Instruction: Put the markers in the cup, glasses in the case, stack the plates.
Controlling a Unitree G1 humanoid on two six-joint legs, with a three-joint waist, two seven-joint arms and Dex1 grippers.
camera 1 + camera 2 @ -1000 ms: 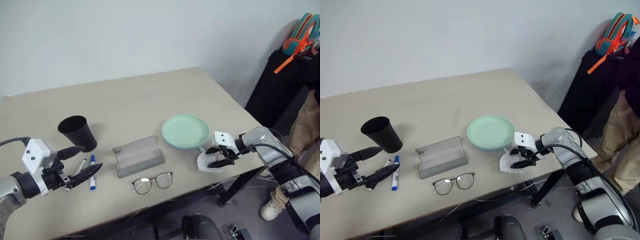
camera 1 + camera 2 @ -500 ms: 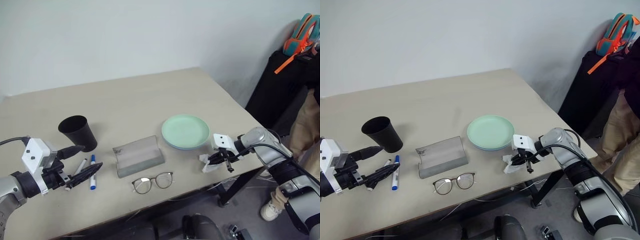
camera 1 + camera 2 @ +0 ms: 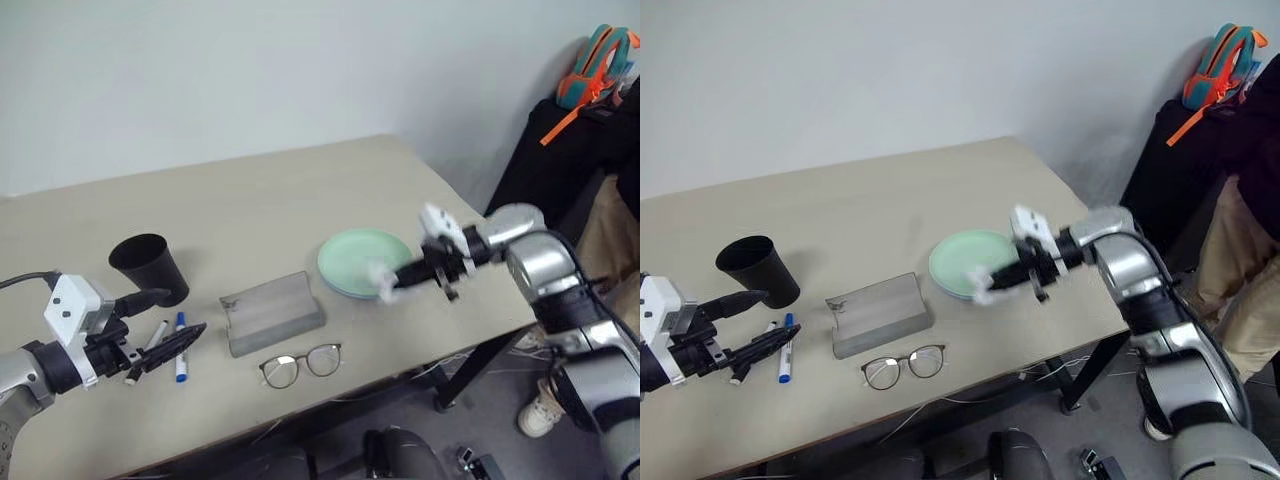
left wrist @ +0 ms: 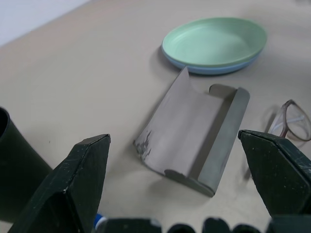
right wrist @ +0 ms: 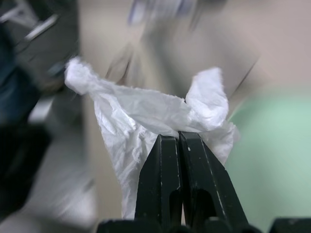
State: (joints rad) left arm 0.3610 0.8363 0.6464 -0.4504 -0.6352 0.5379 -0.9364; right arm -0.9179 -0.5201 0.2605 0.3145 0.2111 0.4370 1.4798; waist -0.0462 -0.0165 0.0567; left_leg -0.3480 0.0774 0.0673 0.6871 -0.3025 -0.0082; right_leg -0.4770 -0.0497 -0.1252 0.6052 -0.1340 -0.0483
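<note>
The white tissue point(image 3: 384, 281) is at the edge of the empty mint green plate, so my right gripper should keep going to the plate's middle point(image 3: 364, 260) and let go of the tissue there.
My right gripper point(image 3: 402, 276) is shut on a crumpled white tissue point(image 5: 146, 109) and holds it in the air over the near edge of the plates point(image 3: 365, 262). The mint green plate lies on the light blue one. The grey case point(image 3: 270, 312) lies open at the table's middle, with the glasses point(image 3: 300, 365) in front of it. At the left, my left gripper point(image 3: 165, 320) stands open just above the two markers point(image 3: 170, 338). The black cup point(image 3: 150, 265) stands upright right behind them.
The table's front edge runs close in front of the glasses, and its right edge lies under my right arm. A person in tan trousers point(image 3: 610, 240) stands at the far right. An orange and teal bag point(image 3: 592, 62) rests on dark furniture there.
My right gripper shut on the tissue, lifted it off the table and carried it to the left, up over the plates. The left arm has not moved.
</note>
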